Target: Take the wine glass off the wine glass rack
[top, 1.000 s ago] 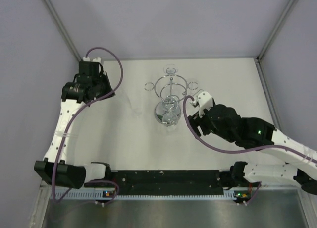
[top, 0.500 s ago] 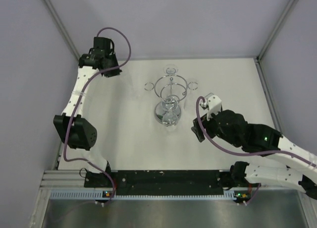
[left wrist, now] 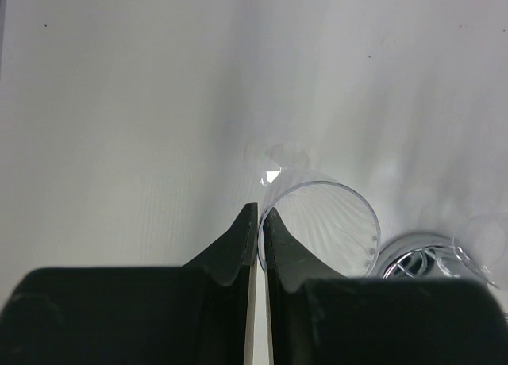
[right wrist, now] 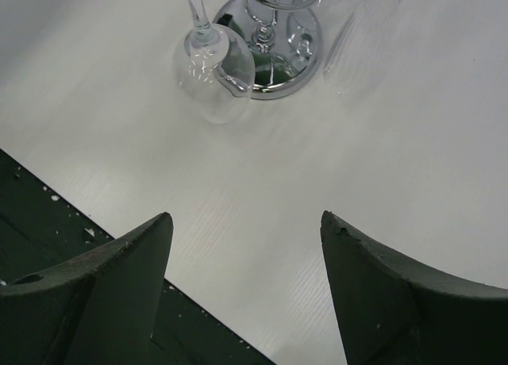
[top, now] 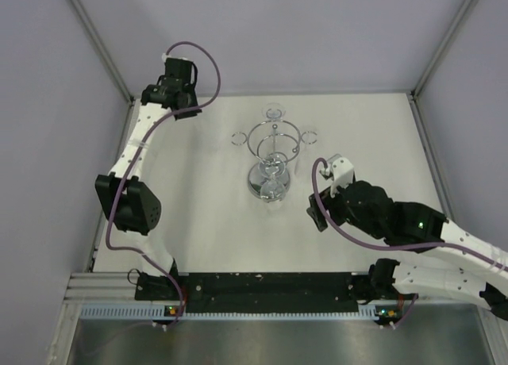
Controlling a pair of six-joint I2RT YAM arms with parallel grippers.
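My left gripper is pinching the wine glass by its rim (left wrist: 333,182), with the foot down over open tabletop. I should go on lowering until the foot (left wrist: 287,156) sits flat, and then let go.
The chrome wine glass rack (top: 274,147) stands mid-table on its round mirrored base (right wrist: 274,67). Clear wine glasses hang upside down from its rings; one (right wrist: 213,63) hangs at the near side and another (right wrist: 361,32) to its right. My right gripper (top: 317,216) is open and empty, right of and nearer than the rack, and its jaws (right wrist: 246,230) point at the rack from a short way off. My left gripper (top: 176,101) is raised at the far left, well away from the rack, jaws (left wrist: 259,212) shut on the rim of a clear glass. A glass rim (left wrist: 320,226) shows beyond them.
Grey enclosure walls meet the table at the far edge (top: 270,94). A black strip (top: 270,286) runs along the near edge between the arm bases. Purple cables loop off both arms.
My left arm has swung up and back toward the far left corner. My right gripper has drawn back from the rack toward the near side.
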